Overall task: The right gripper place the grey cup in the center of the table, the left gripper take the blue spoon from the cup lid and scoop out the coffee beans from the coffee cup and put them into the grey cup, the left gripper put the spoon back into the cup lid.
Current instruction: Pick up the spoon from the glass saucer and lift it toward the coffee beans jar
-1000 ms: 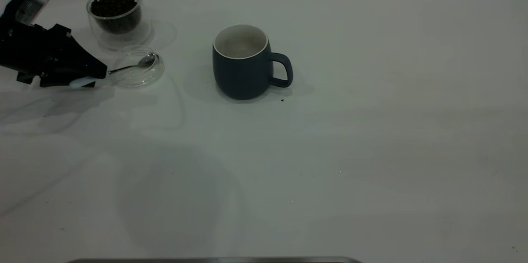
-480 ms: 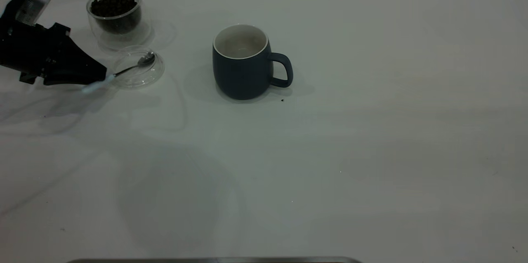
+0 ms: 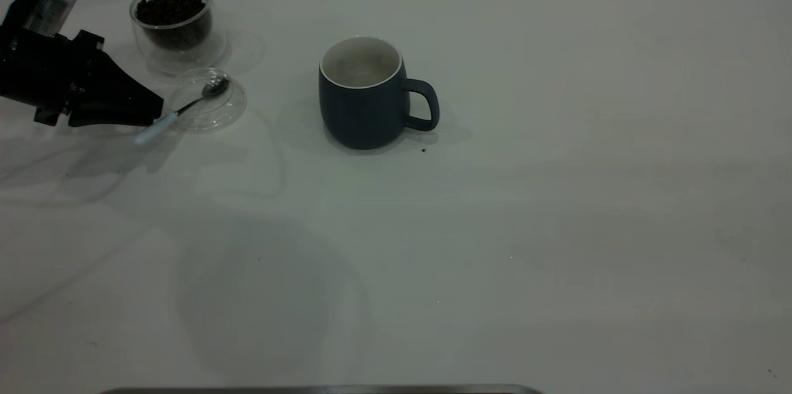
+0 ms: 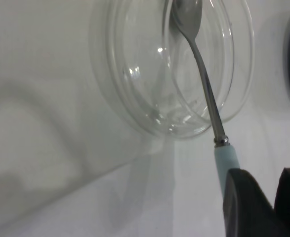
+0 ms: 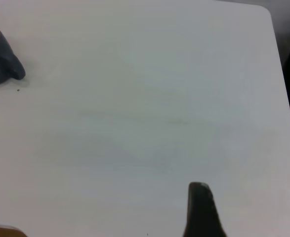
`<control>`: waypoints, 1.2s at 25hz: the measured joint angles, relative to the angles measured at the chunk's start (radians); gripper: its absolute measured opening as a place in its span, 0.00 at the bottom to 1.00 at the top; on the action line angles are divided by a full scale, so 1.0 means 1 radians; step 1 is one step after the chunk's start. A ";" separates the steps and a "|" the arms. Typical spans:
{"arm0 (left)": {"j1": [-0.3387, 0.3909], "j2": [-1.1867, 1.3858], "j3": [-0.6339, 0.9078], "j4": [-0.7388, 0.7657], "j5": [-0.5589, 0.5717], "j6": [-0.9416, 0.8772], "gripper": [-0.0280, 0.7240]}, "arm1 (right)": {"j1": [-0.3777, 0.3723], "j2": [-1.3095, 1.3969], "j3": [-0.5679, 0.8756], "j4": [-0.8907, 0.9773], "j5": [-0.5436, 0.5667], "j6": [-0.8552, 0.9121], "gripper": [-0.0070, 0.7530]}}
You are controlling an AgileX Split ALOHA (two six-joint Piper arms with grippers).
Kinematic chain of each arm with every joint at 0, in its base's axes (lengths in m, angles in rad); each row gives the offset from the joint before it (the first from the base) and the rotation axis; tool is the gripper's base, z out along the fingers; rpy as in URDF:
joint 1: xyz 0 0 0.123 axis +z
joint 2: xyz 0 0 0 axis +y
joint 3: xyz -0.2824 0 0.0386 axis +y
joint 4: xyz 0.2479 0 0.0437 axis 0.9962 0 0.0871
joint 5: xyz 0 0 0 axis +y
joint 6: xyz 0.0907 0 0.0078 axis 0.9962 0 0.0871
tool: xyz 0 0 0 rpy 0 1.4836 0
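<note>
The robot's left gripper has the blue spoon's handle [image 4: 226, 161] running under one of its fingers, so it should spread the fingers wider and straddle the handle [image 3: 156, 129] before it closes.
My left gripper [image 3: 158, 114] hovers low at the table's [image 3: 495, 227] far left, its tips by the cup lid [image 3: 232, 111]. The blue spoon [image 3: 185, 106] lies with its bowl in the lid and its pale handle slanting out over the rim, beside the gripper tip. In the left wrist view the handle [image 4: 226, 158] runs under one finger [image 4: 243, 197]. The jaws stand slightly apart with nothing between them. The coffee cup [image 3: 173, 23], with the coffee beans [image 3: 168, 9] inside, stands just behind the lid. The grey cup [image 3: 362, 106] sits upright mid-table. My right gripper [image 5: 200, 207] is parked far off.
A single dark speck [image 3: 424, 149] lies beside the grey cup's handle. The table's right edge [image 5: 283, 98] shows in the right wrist view, with a dark shape beyond it. A dark strip runs along the table's front edge [image 3: 322, 389].
The spoon's handle has swung out from under the left gripper toward the table's front and now shows in full. The gripper has risen slightly. The grey cup has not moved.
</note>
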 joint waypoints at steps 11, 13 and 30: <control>0.088 0.000 0.000 0.076 0.029 -0.054 0.48 | 0.000 0.000 0.000 0.000 0.000 0.000 0.61; 0.087 0.000 0.000 0.049 0.057 -0.046 0.56 | 0.000 0.000 0.000 0.000 0.000 0.000 0.61; 0.032 0.038 0.000 -0.027 0.045 -0.003 0.79 | 0.000 0.000 0.000 0.000 0.000 0.000 0.61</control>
